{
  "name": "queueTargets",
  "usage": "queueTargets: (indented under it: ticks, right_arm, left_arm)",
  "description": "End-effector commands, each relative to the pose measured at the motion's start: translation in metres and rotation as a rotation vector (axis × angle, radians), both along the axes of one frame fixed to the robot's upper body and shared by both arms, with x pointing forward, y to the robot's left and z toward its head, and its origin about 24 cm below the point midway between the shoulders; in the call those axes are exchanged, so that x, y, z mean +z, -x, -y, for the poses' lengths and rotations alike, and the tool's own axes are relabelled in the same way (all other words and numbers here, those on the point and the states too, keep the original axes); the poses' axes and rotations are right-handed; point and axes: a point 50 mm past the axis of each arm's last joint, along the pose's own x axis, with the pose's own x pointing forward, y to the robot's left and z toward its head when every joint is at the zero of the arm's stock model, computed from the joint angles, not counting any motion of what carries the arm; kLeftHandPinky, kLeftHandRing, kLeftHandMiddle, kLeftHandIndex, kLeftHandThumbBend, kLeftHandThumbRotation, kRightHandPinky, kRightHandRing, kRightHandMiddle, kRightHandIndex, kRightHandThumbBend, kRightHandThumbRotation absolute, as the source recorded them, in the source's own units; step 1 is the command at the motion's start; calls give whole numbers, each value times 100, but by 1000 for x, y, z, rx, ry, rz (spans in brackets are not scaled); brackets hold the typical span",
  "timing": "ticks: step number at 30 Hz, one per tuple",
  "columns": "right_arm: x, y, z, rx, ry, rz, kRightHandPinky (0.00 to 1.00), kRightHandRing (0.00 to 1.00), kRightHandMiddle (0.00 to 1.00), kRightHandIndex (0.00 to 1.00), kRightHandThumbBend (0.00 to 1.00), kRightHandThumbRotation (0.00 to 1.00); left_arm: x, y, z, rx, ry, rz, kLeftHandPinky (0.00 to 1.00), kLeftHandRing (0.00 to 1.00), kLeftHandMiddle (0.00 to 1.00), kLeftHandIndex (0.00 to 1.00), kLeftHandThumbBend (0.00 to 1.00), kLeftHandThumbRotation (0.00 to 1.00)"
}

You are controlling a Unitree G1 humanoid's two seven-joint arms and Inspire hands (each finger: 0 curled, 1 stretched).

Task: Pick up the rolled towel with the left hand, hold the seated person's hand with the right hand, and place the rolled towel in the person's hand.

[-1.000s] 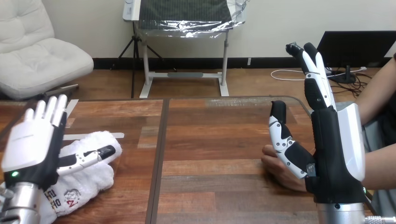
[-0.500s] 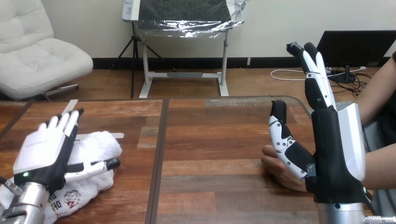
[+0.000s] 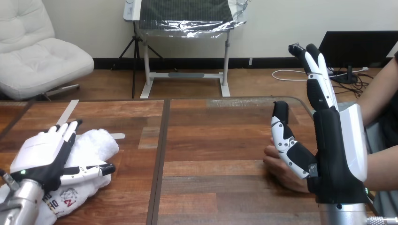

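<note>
The rolled towel (image 3: 80,191) will hold together as one bundle when the robot lifts it, because the plump, rounded far end (image 3: 102,143) looks closely wrapped.
A white rolled towel (image 3: 94,145) lies on the wooden table (image 3: 211,140) at the near left. My left hand (image 3: 40,154) rests low over it, open, fingers down along its left side and the thumb stretched across its near side. At the right my right hand (image 3: 335,150) stands upright and open, fingers pointing up, thumb out to the left. The person's hand (image 3: 281,171) lies on the table just behind and under my right thumb; I cannot tell whether they touch.
A dark seam (image 3: 159,154) runs front to back down the middle of the table. A strip of tape (image 3: 68,110) lies on the wood beyond the towel. The person's forearm (image 3: 382,166) comes in from the right edge.
My left hand has dropped from upright above the towel down onto it, fingers now lying flatter along the roll. The right hand and the person's hand have stayed put.
</note>
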Motion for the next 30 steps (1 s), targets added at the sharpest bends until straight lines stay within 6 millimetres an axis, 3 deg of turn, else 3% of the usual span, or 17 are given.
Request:
queueTargets:
  ticks: [1, 30]
  right_arm:
    - [18, -6, -1, 7, -9, 88, 100, 100, 100, 93, 0, 0]
    - [20, -7, 1, 16, 7, 90, 100, 100, 100, 89, 0, 0]
  left_arm:
    - [12, -15, 5, -26, 3, -14, 100, 100, 100, 100, 100, 86]
    - [3, -21, 11, 30, -146, -290, 100, 100, 100, 100, 100, 75]
